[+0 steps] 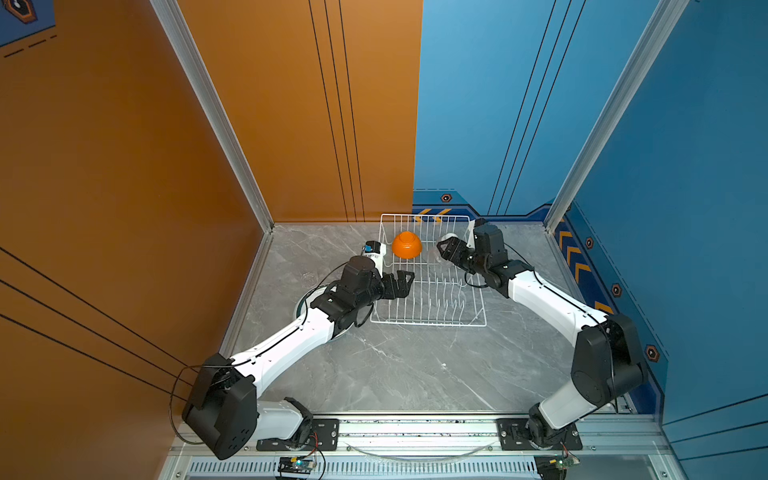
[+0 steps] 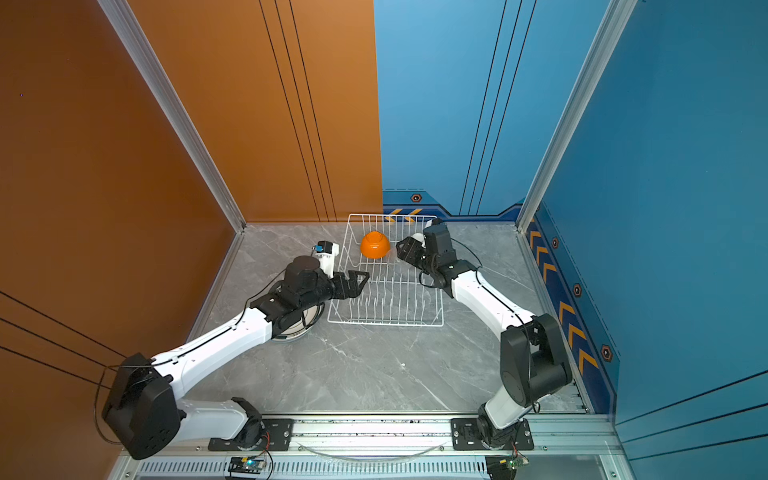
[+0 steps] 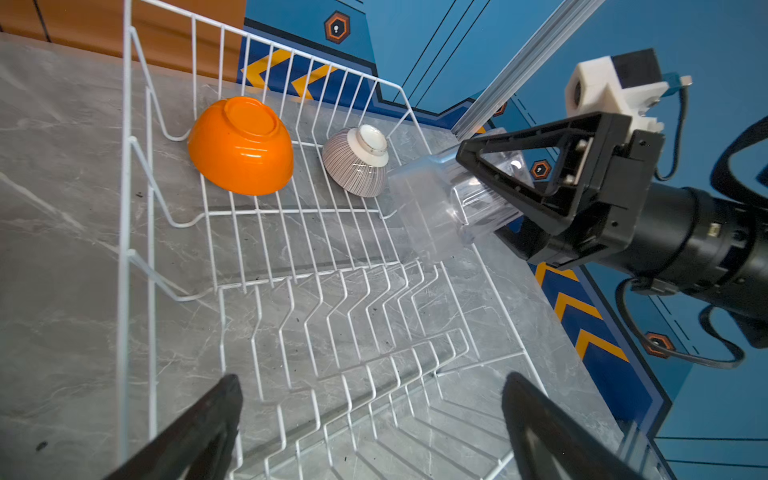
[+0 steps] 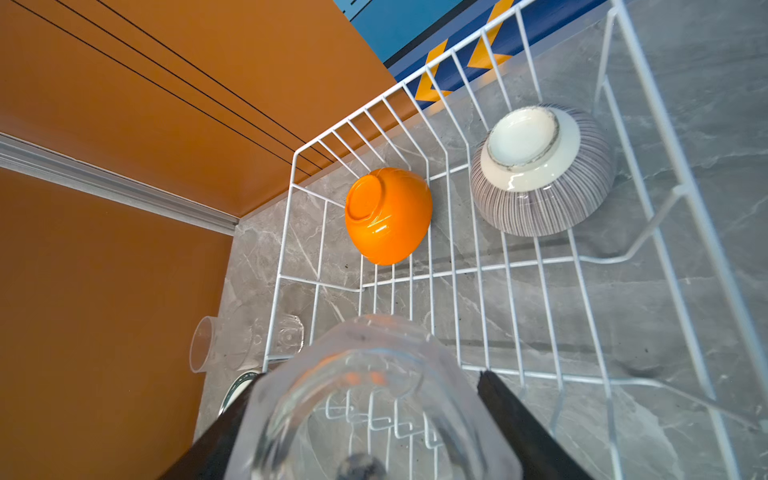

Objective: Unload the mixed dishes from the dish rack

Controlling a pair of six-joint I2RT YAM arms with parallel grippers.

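Observation:
My left gripper should keep moving toward the glass's rim [image 3: 412, 224] and close there, since the clear glass's open end [image 3: 430, 201] sticks out free of my right gripper.
The white wire dish rack [image 1: 428, 324] [image 3: 124, 208] stands at the back middle of the table. In its far section lie an orange bowl [image 1: 407, 245] [image 3: 241, 145] [image 4: 386, 216] and a white ribbed-line bowl [image 3: 357, 164] [image 4: 540, 170], both upside down. My right gripper [image 1: 442, 249] [image 4: 365, 415] is shut on a clear glass [image 3: 440, 208] [image 4: 374, 407], held above the rack's right side near the ribbed bowl. My left gripper [image 1: 405, 282] [image 3: 372, 415] hangs open over the rack's empty prongs at its left side.
Left of the rack, under my left arm, a stack of white plates with a teal rim [image 2: 291, 332] [image 4: 239, 386] lies on the grey table. Clear glasses [image 4: 245, 343] rest on the table beside the rack's left wall. Orange and blue walls close off the back and sides.

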